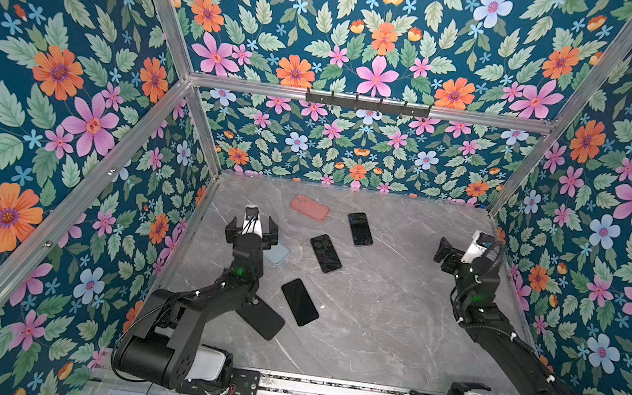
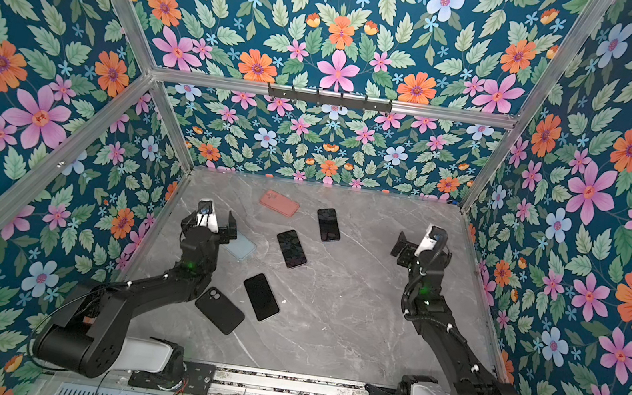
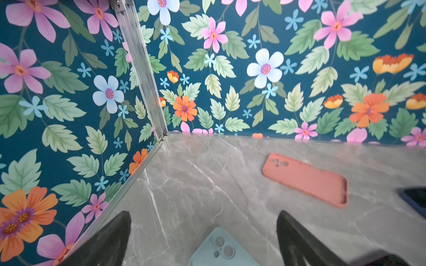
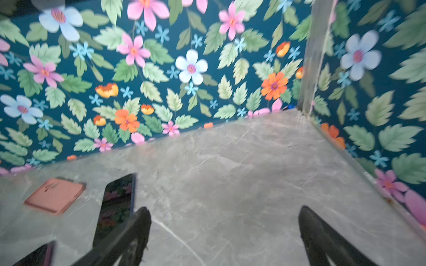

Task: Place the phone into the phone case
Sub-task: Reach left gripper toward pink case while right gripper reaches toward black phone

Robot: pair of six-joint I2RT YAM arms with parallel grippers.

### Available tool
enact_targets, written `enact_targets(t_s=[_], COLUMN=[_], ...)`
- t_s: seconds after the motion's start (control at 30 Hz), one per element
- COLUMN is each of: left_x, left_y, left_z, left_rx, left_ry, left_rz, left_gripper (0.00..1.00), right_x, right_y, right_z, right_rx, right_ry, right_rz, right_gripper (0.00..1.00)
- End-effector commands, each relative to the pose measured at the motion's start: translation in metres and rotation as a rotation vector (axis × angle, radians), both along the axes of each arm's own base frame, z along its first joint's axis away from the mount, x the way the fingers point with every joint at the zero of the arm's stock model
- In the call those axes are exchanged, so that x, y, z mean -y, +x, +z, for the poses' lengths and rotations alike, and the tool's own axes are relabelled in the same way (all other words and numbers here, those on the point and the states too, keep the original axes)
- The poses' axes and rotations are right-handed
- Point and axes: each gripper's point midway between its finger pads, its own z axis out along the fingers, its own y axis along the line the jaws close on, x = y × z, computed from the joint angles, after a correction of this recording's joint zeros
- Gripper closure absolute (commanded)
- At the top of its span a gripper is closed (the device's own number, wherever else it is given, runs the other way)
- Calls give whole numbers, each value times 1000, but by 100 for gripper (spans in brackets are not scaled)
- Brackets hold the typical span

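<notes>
Both long edges of the far phone [image 1: 360,228] are clear of its neighbours. My right gripper keeps going toward the phone's near end [image 1: 362,241] and closes across it.
Three dark phones lie screen-up on the grey marble table: a far one [image 1: 360,229] [image 4: 117,202], a middle one [image 1: 325,253] and a near one [image 1: 299,302]. A salmon case [image 1: 309,207] [image 3: 306,179] lies at the back. A black case [image 2: 219,310] lies near my left arm. A light blue case [image 1: 278,253] [image 3: 221,251] lies camera-holes up just below my left gripper [image 1: 253,224] [image 3: 204,215], which hovers open and empty. My right gripper [image 1: 473,246] [image 4: 224,210] stands open and empty over bare table at the right, well to the right of the far phone.
Flowered walls with aluminium posts [image 1: 205,137] close in the table on three sides. My left gripper is near the left wall, my right gripper near the right wall [image 4: 368,161]. A rail [image 1: 320,392] with both arm bases runs along the front edge.
</notes>
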Motion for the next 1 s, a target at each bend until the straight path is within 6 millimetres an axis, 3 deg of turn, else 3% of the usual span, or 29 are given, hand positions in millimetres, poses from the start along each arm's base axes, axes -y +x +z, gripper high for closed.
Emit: enact_targets(t_s=[0.0, 0.2, 0.33, 0.47, 0.5, 0.73, 0.97], left_x=[-12, 33, 59, 74, 80, 94, 101], left_y=[-8, 13, 27, 28, 27, 20, 19], left_z=[-47, -56, -69, -92, -100, -132, -137], left_rx=[-288, -371, -450, -554, -579, -683, -734], left_ry=[-4, -133, -214, -281, -293, -351, -383], left_rz=[138, 66, -5, -28, -53, -93, -116], left_gripper=[0, 0, 0, 0, 0, 0, 1], right_x=[-32, -118, -161, -199, -207, -240, -254], right_y=[-5, 0, 6, 11, 11, 15, 16], right_z=[-39, -53, -68, -87, -100, -123, -127], right_rx=[-216, -284, -383, -498, -553, -671, -721], right_ry=[64, -34, 15, 17, 6, -47, -47], right_rz=[78, 325, 423, 498, 509, 600, 675], right_gripper=[1, 1, 1, 1, 1, 1, 1])
